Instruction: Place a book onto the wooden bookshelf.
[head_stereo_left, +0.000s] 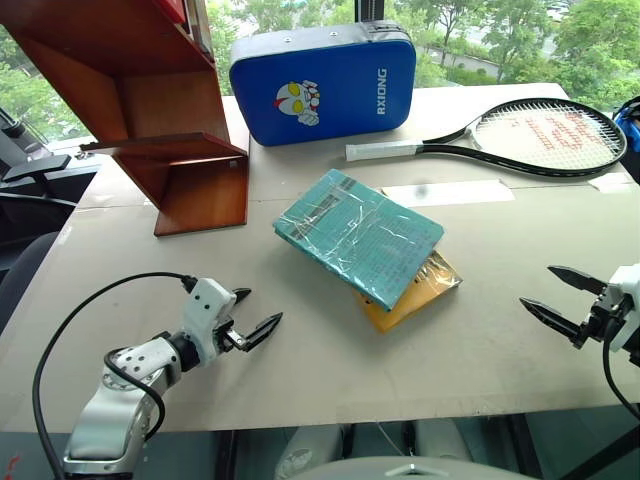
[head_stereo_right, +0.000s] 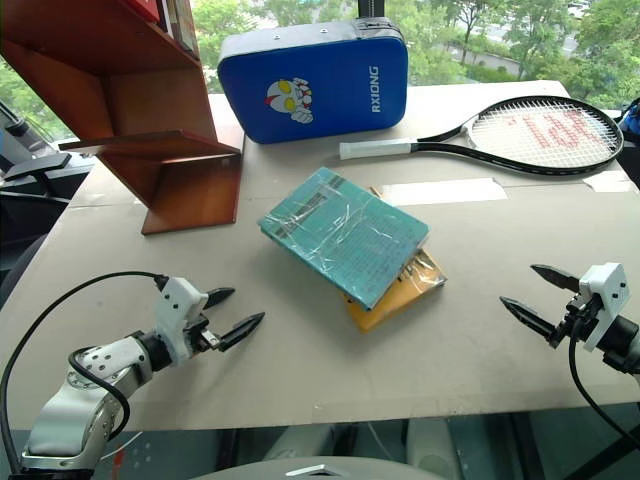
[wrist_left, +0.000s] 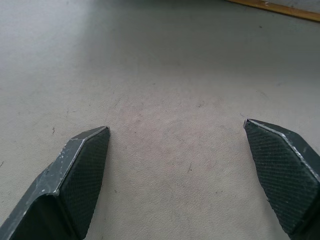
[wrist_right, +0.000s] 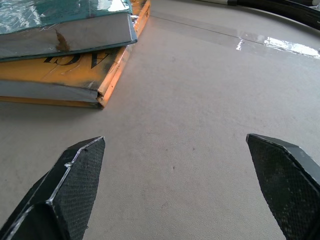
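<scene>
The teal-green book (head_stereo_left: 360, 234) will come free by itself when the robot lifts and will leave the yellow-orange book lying, because the yellow-orange book's corner (head_stereo_left: 436, 281) sticks out crooked underneath.
The teal-green book (head_stereo_left: 357, 233) in shiny plastic wrap lies in the middle of the table, stacked askew on a yellow-orange book (head_stereo_left: 420, 292). The wooden bookshelf (head_stereo_left: 150, 100) stands at the far left of the table, reddish-brown with slanted boards. My left gripper (head_stereo_left: 255, 315) hovers open over the near left of the table, well short of the books, with nothing between its fingers. At the near right my right gripper (head_stereo_left: 550, 295) is open too and empty, pointing toward the books; its wrist view shows the book (wrist_right: 65, 25) stack from the side.
A blue padded case (head_stereo_left: 322, 82) stands upright at the back, beside the shelf. A tennis racket (head_stereo_left: 530, 135) lies at the back right. A strip of tape (head_stereo_left: 450, 192) is stuck to the grey table (head_stereo_left: 300, 370) between racket and books.
</scene>
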